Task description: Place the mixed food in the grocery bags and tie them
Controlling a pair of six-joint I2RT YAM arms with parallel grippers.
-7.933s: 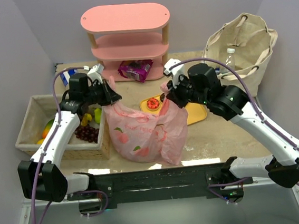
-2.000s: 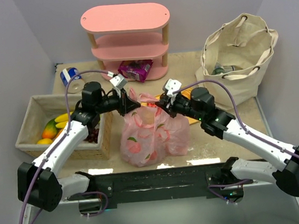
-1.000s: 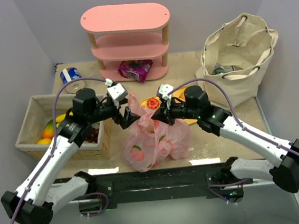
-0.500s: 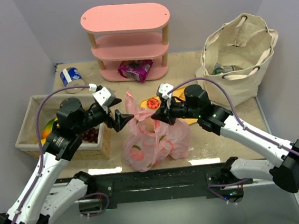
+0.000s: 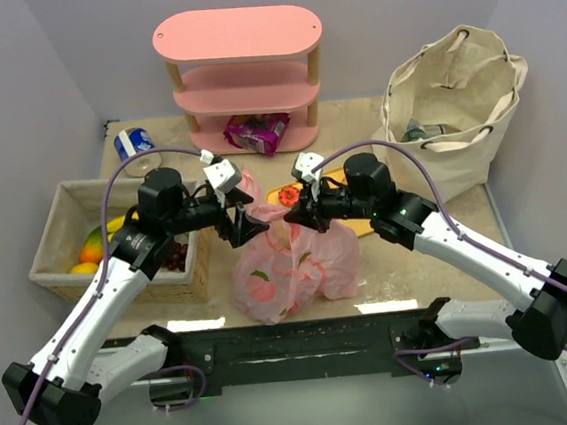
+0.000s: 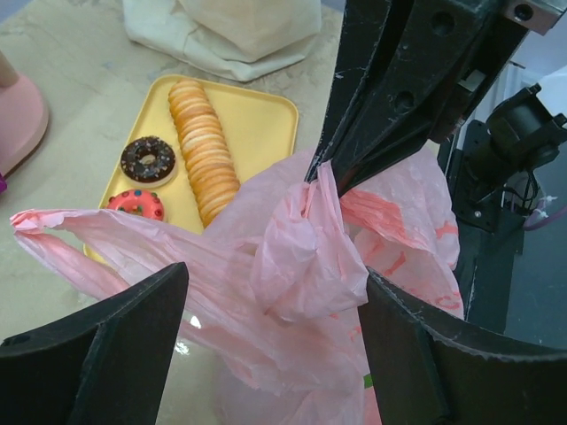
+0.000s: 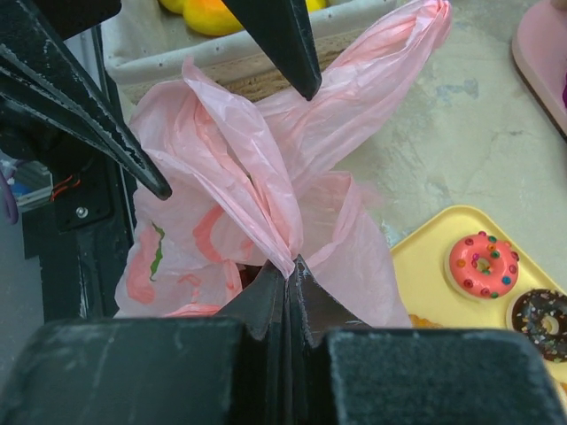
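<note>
The crumpled handle wad (image 6: 306,257) is loose between my open left fingers; they should move in and clamp it before my right gripper opens.
The pink plastic bag (image 5: 294,267) stands filled at the table's front centre, with its two handles twisted together above it. My right gripper (image 5: 295,215) is shut on one bunched handle (image 7: 266,221), pinching it at the tips (image 7: 288,268). My left gripper (image 5: 247,227) is open, its jaws standing either side of the crumpled handle wad (image 6: 306,252) without clamping it. The other handle's loose end (image 6: 53,230) trails off to the left. The beige canvas bag (image 5: 455,80) sits open at the back right with something clear inside.
A yellow tray (image 6: 257,111) with donuts and a long ridged bread loaf lies just behind the pink bag. The woven basket (image 5: 57,209) with fruit is on the left. A pink shelf (image 5: 236,36) stands at the back, with a purple packet (image 5: 256,130) and a blue can (image 5: 134,142).
My left gripper let go, drew off to the left, then came back to the bag's twisted handles with its jaws wide open. The right gripper kept its hold and shifted slightly left.
</note>
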